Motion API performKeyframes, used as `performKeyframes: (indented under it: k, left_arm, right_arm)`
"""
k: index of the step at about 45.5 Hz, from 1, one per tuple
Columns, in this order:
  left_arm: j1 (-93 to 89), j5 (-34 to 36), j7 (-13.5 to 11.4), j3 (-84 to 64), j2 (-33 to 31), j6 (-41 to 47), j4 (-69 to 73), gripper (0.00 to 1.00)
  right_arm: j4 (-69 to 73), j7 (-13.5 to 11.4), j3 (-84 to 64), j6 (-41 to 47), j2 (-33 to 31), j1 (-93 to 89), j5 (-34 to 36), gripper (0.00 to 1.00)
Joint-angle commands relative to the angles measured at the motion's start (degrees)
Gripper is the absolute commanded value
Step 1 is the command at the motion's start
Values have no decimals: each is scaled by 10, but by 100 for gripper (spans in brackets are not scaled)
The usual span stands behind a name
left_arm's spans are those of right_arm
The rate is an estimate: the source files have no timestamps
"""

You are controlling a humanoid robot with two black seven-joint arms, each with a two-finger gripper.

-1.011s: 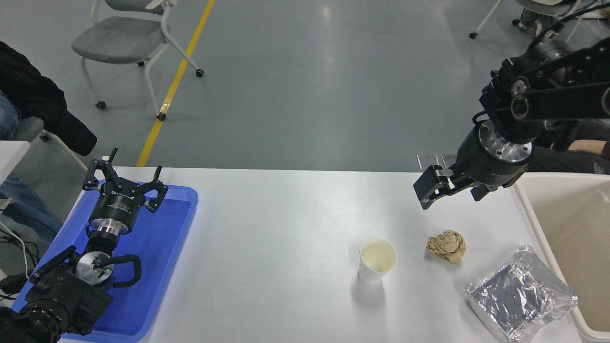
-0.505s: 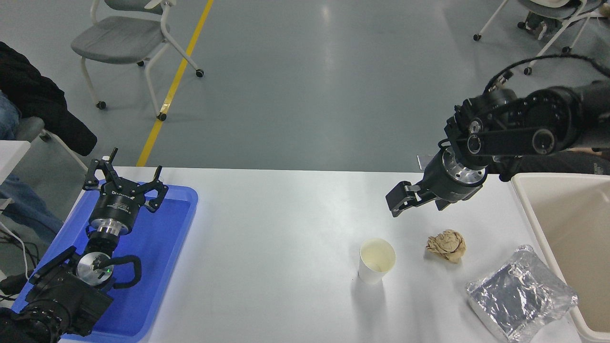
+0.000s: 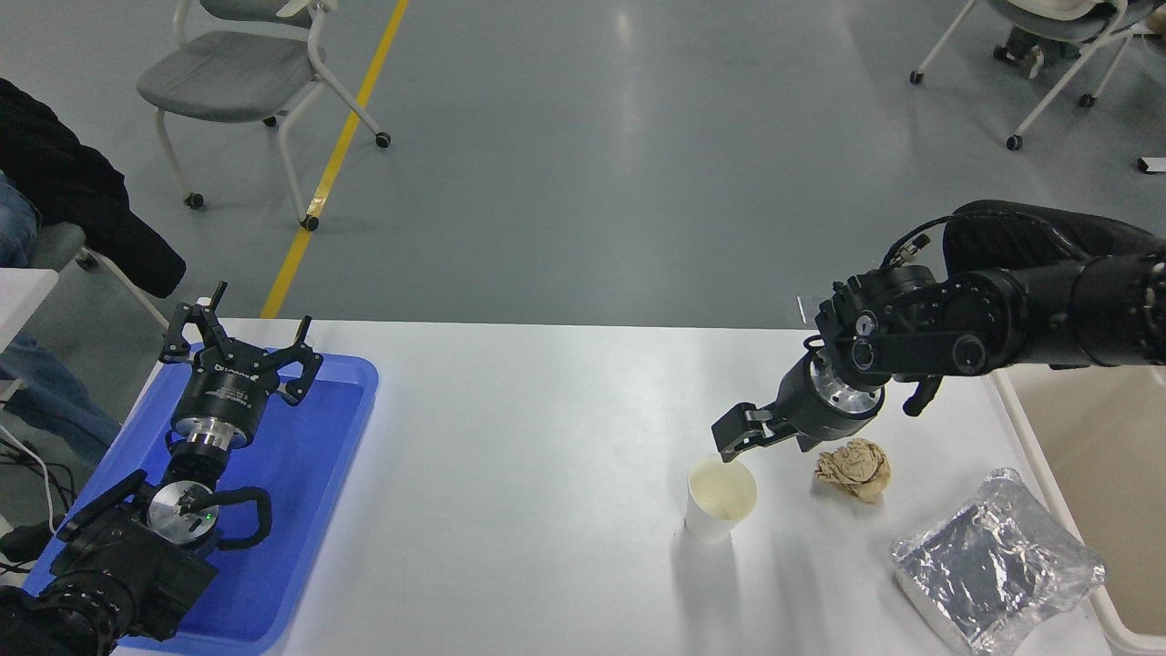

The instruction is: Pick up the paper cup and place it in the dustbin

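Observation:
My right gripper (image 3: 754, 427) will lift the paper cup, and the cup will then tilt, because the gripper slants in over one side of the paper cup's rim (image 3: 718, 503).
The paper cup (image 3: 721, 498) stands upright on the white table (image 3: 547, 456), right of centre, its cream inside showing. My right gripper (image 3: 767, 445) is open and empty; it hangs just above and behind the cup's far right rim, with one finger (image 3: 734, 434) right over the rim. The cream-beige dustbin (image 3: 1107, 428) stands at the table's right edge, partly hidden by my right arm. My left gripper (image 3: 241, 339) is open and parked over the blue tray at the lower left.
A crumpled tan paper ball (image 3: 854, 469) lies just right of the cup, under my right wrist. A silver foil packet (image 3: 997, 560) lies at the front right by the bin. The blue tray (image 3: 301, 474) is at the left. Chairs stand on the floor beyond.
My right arm has come down and to the left, from high near the bin to just above the cup's rim. The cup, paper ball and left arm have not moved.

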Motion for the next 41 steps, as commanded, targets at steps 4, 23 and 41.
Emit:
performKeyframes:
  k: [4, 23, 41]
  left_arm:
    - [0, 0, 0, 0, 0, 0, 0, 100]
    - [0, 0, 0, -1, 0, 0, 0, 100]
    - [0, 0, 0, -1, 0, 0, 0, 100]
  right_arm:
    - [-43, 0, 20, -14, 22, -69, -6, 100]
    - [-68, 0, 42, -29, 23, -112, -33, 77]
    - [-68, 0, 41, -30, 23, -113, -33, 0]
